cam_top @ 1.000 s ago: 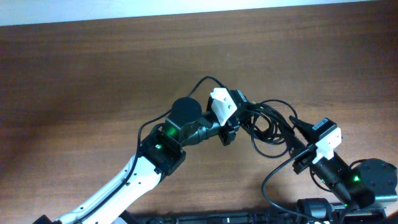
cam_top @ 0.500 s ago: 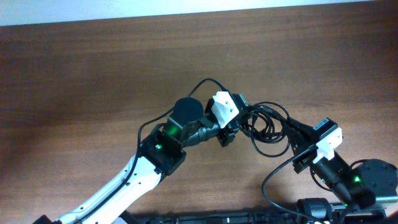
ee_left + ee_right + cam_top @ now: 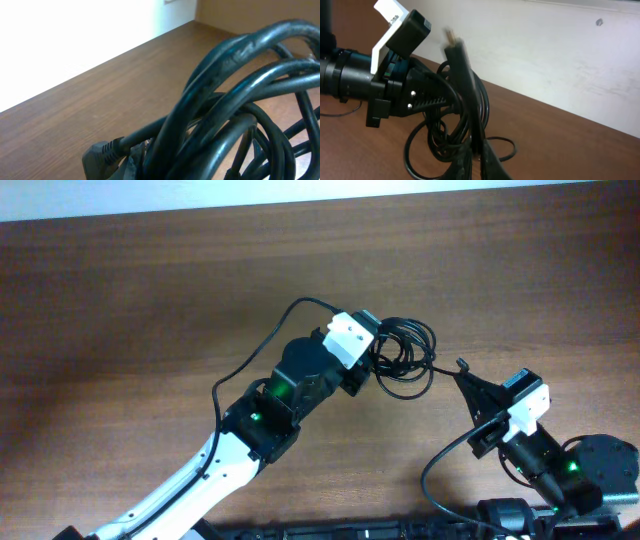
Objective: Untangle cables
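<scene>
Next, my right gripper lets go of the cable end it is holding and then takes the bundle's loops, because that cable end runs tight into the looped bundle.
The black cables form a looped bundle hanging from my left gripper, which is shut on them just above the table's middle. In the left wrist view the bundle fills the right and lower part of the frame, with a grey plug beside the jaws. My right gripper is to the right of the bundle, shut on one cable end. In the right wrist view its jaws pinch that end, and its plug points upward. The bundle and left gripper are behind it.
The brown wooden table runs to a white wall at the far edge. Thicker black arm wires loop beside the left arm and the right arm. The right arm's base sits at the front right.
My left gripper has moved up and to the left with the bundle, away from the right gripper. The right gripper stays in place, its held cable end now apart from the loops.
</scene>
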Controlling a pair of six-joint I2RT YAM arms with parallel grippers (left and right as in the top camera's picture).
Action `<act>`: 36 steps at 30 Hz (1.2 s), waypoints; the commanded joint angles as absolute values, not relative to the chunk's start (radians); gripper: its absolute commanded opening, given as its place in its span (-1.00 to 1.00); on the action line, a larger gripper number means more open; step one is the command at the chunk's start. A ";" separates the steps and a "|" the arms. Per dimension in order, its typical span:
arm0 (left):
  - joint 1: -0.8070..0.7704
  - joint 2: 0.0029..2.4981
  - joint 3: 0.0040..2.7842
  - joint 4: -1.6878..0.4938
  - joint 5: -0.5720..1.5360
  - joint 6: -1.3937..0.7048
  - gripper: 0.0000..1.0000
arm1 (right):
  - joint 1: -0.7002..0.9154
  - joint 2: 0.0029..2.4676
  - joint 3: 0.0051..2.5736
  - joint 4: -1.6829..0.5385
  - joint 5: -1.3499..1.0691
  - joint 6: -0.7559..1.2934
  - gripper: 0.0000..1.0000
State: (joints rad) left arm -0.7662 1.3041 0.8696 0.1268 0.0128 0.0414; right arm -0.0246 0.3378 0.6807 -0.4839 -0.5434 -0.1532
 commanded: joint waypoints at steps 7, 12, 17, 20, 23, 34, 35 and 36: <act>-0.757 1.180 0.873 0.120 0.119 0.165 -1.00 | -0.027 0.327 0.697 -0.546 -0.353 -0.046 0.03; -0.758 1.176 0.873 0.126 0.120 0.175 -1.00 | -0.027 0.327 0.697 -0.512 -0.702 -0.213 0.97; -0.758 1.176 0.873 0.130 0.371 0.269 -1.00 | -0.027 0.327 0.697 -0.491 -0.698 -0.226 0.67; -0.758 1.176 0.873 0.129 0.505 0.286 -1.00 | -0.027 0.327 0.697 -0.491 -0.633 -0.228 -0.18; -0.759 1.176 0.873 0.130 0.539 0.286 -1.00 | -0.027 0.327 0.697 -0.490 -0.633 -0.228 -0.49; -0.759 1.176 0.873 0.112 0.062 0.022 -1.00 | -0.027 0.327 0.697 -0.459 -0.686 -0.228 -0.92; -0.759 1.176 0.873 0.094 -0.011 -0.042 -1.00 | -0.027 0.327 0.697 -0.452 -0.704 -0.228 -0.92; -0.759 1.176 0.873 0.071 -0.051 -0.108 -1.00 | -0.027 0.327 0.697 -0.445 -0.708 -0.223 -0.92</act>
State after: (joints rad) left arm -0.7868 1.1927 0.8677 0.1074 0.2749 0.1192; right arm -0.0246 0.3405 0.6838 -0.4656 -0.6842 -0.2352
